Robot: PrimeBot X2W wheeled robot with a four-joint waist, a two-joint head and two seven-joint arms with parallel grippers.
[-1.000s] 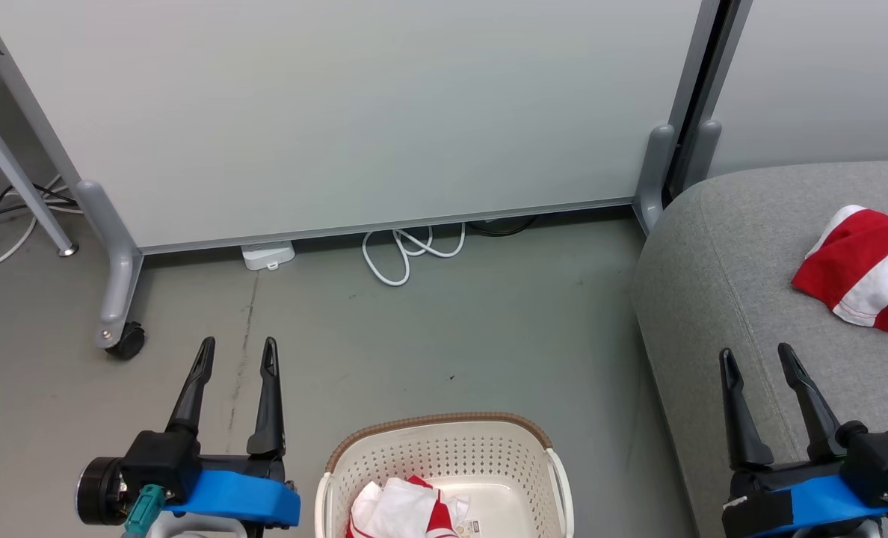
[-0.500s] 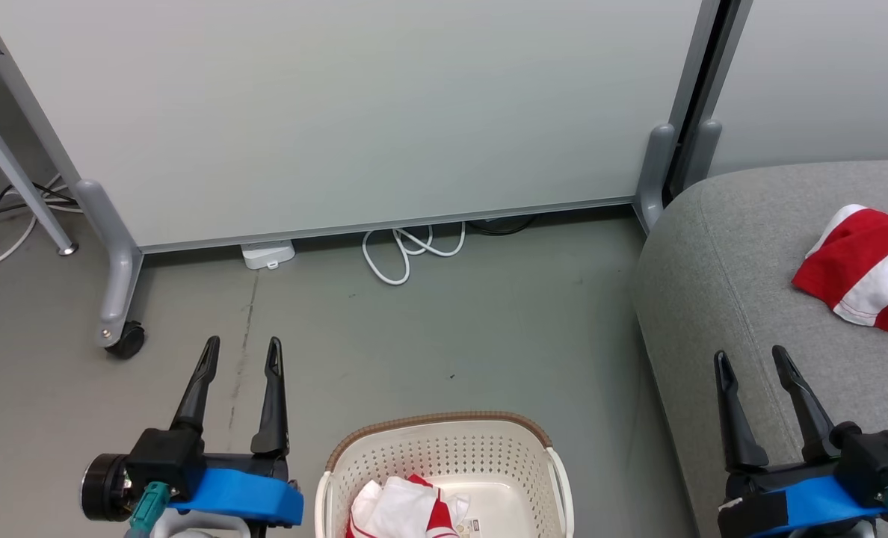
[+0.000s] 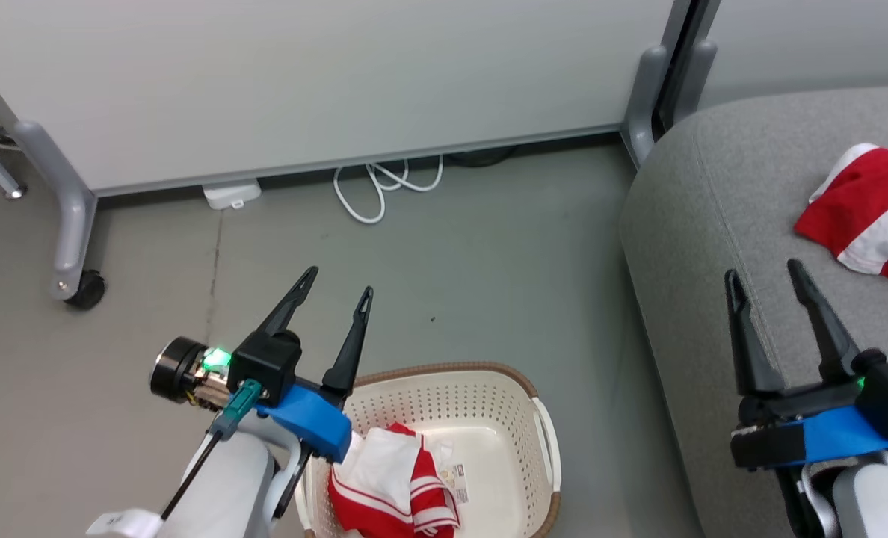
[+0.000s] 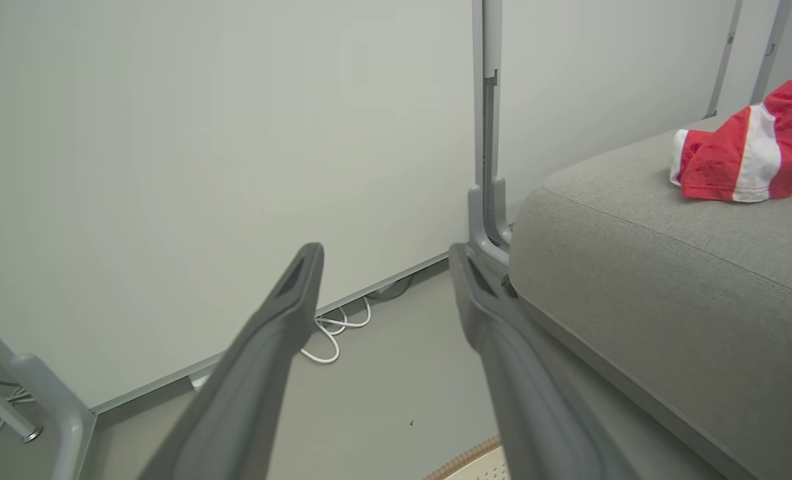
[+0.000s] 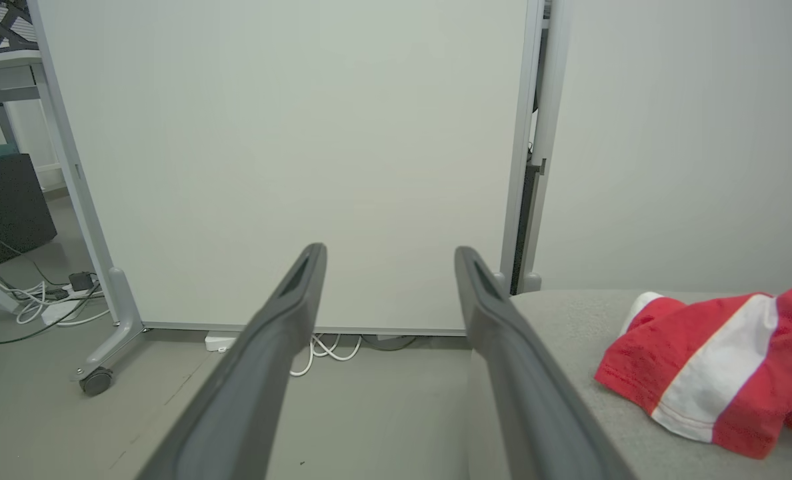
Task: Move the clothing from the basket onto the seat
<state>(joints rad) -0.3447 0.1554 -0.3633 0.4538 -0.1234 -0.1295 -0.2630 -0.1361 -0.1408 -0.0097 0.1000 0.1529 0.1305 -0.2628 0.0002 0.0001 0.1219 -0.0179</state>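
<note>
The clothing [image 3: 380,480] will come up all in one go and leave the basket empty when the robot lifts it, because matching white stripes [image 3: 429,488] run along the edges of the heap's folds.
The cream basket [image 3: 541,441] with its brown rim stands on the floor at the bottom centre of the head view. Red and white clothing [image 3: 392,486] lies crumpled in its left half. Another red and white garment [image 3: 866,213] [image 4: 743,153] [image 5: 716,367] rests on the grey seat [image 3: 720,209] [image 4: 669,267] [image 5: 569,313] at the right. My left gripper [image 3: 339,280] [image 4: 386,250] is open and empty, raised over the basket's left rim, fingers pointing up and to the right. Above the seat's near edge my right gripper [image 3: 764,267] [image 5: 389,250] is open and empty too.
A pale wheeled partition [image 3: 302,82] closes the back, its castor [image 3: 85,288] at the left. A coiled white cable [image 3: 377,190] and a white power block [image 3: 231,196] lie on the grey floor under it. A small label [image 3: 455,474] lies on the basket's floor.
The head camera has tilted down and shifted, so the scene sits higher in the picture. My left gripper has swung right and down toward the basket. My right gripper has hardly moved.
</note>
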